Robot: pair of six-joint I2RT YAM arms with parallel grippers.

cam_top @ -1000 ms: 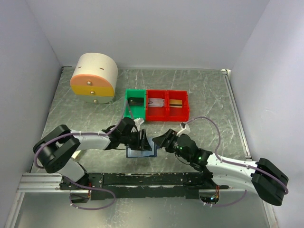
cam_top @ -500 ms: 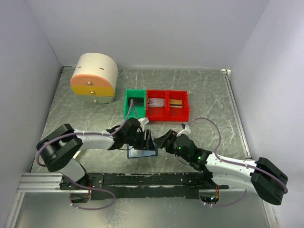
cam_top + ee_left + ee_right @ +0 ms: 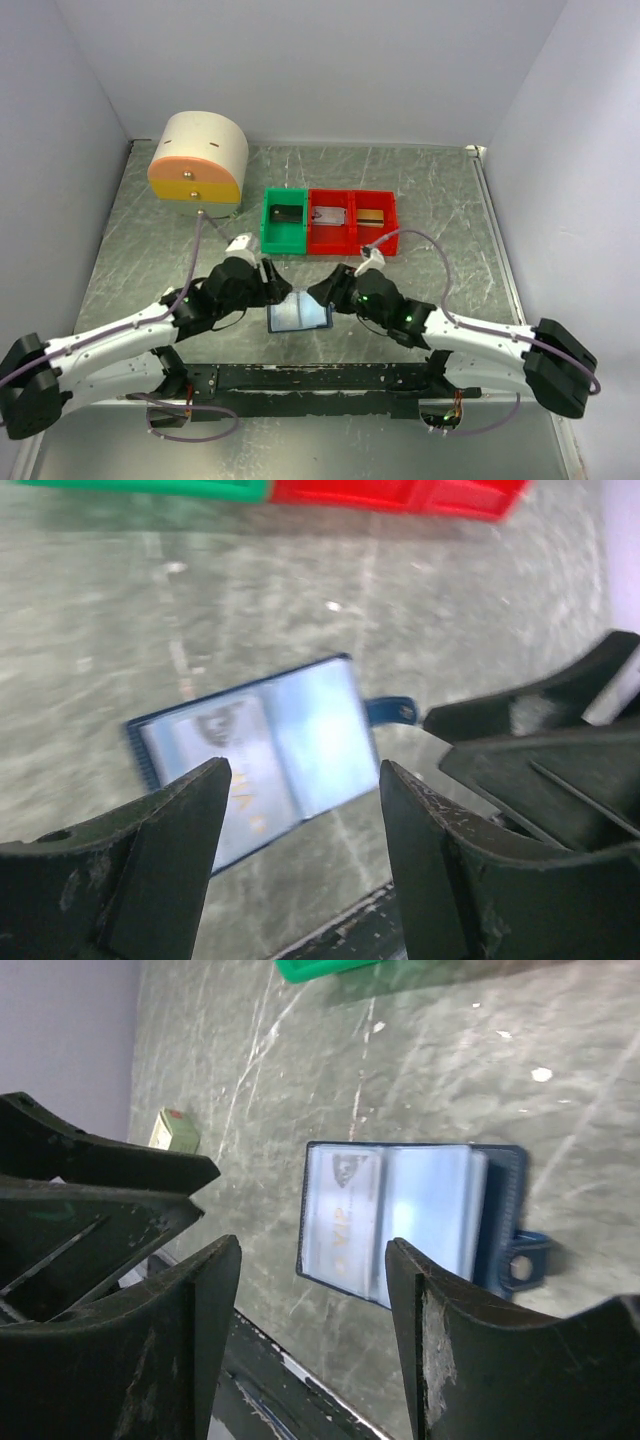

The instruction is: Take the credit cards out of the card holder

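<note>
The VIP card (image 3: 343,1218) is in its sleeve and the card holder is lying loose. Next, my right gripper presses on the card holder's fold (image 3: 381,1222) while my left gripper pinches the card.
The card holder (image 3: 300,314) lies open and flat on the table, pale blue lining up, with its strap tab (image 3: 520,1266) at one side. A pale credit card with gold "VIP" lettering (image 3: 345,1222) sits in one sleeve. The holder also shows in the left wrist view (image 3: 255,755). A pale grey card (image 3: 330,216) and a gold-tan card (image 3: 372,218) lie in the red bin (image 3: 352,236). My left gripper (image 3: 277,292) is open and empty just left of the holder. My right gripper (image 3: 326,290) is open and empty at its right edge.
A green bin (image 3: 284,238) with a dark item stands left of the red bin. A cream round drawer unit (image 3: 198,160) stands at the back left. A small cream box with a red label (image 3: 175,1128) lies beyond the left gripper. The black base rail (image 3: 320,378) runs close in front.
The holder already lay open on the table under the left gripper; it still lies open and flat. The left gripper has drawn back to the left and risen.
</note>
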